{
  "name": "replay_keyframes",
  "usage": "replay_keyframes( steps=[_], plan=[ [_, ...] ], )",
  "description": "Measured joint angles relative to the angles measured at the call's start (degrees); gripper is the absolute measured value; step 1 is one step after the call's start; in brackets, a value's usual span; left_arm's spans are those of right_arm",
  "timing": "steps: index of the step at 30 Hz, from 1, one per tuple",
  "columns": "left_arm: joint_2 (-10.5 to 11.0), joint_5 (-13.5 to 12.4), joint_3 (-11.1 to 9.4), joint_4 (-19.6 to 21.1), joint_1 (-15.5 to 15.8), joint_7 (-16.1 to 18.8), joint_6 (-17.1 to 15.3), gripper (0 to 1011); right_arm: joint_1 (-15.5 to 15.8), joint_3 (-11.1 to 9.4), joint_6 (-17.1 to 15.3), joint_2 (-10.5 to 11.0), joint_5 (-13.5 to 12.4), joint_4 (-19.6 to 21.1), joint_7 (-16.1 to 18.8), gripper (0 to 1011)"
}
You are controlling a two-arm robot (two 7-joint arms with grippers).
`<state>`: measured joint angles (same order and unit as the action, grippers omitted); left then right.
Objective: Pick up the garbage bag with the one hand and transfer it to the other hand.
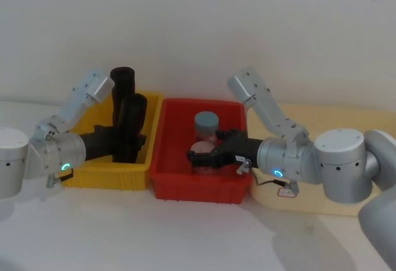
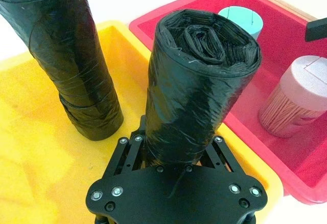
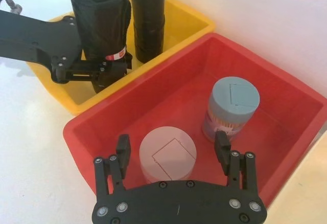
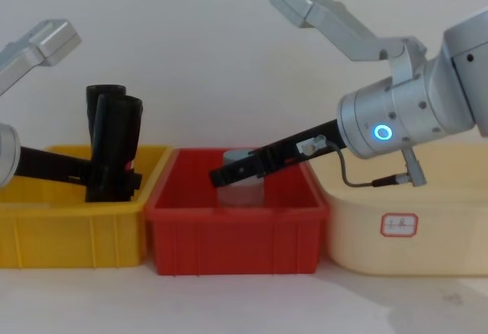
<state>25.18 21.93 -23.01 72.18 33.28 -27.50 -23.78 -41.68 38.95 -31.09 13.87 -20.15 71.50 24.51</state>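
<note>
I see thin sticks (image 3: 225, 124) through the side of the similar grey-lidded jar, so I expect the pink-lidded jar (image 3: 167, 154) to turn out full of sticks when I lift it.
Two black garbage bag rolls stand in the yellow bin (image 1: 105, 175). My left gripper (image 1: 133, 141) (image 2: 176, 147) (image 4: 114, 178) is shut on the lower part of the nearer garbage bag (image 1: 131, 119) (image 2: 199, 81) (image 3: 99, 14) (image 4: 114, 139), just by its red-and-white label (image 3: 116, 55). This roll leans slightly; its base is hidden. The second roll (image 1: 122, 82) (image 2: 71, 55) stands behind it. My right gripper (image 1: 195, 158) (image 3: 172, 144) (image 4: 221, 175) hangs open over the red bin (image 1: 198, 187), above the pink-lidded jar (image 3: 167, 155), apart from the bag.
In the red bin, a grey-lidded jar (image 1: 206, 122) (image 3: 232, 106) stands behind the pink-lidded one (image 1: 203, 150). A cream bin (image 4: 404, 212) sits to the right of it. The three bins stand side by side on a white table, with a wall close behind.
</note>
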Motion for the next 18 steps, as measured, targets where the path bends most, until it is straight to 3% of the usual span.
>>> replay_keyframes(
  steps=[18],
  plan=[
    [0.0, 0.0, 0.0, 0.0, 0.0, 0.0, 0.0, 405, -0.9, 0.0, -1.2, -1.6, 0.3, -3.7, 1.4, 1000]
  ],
)
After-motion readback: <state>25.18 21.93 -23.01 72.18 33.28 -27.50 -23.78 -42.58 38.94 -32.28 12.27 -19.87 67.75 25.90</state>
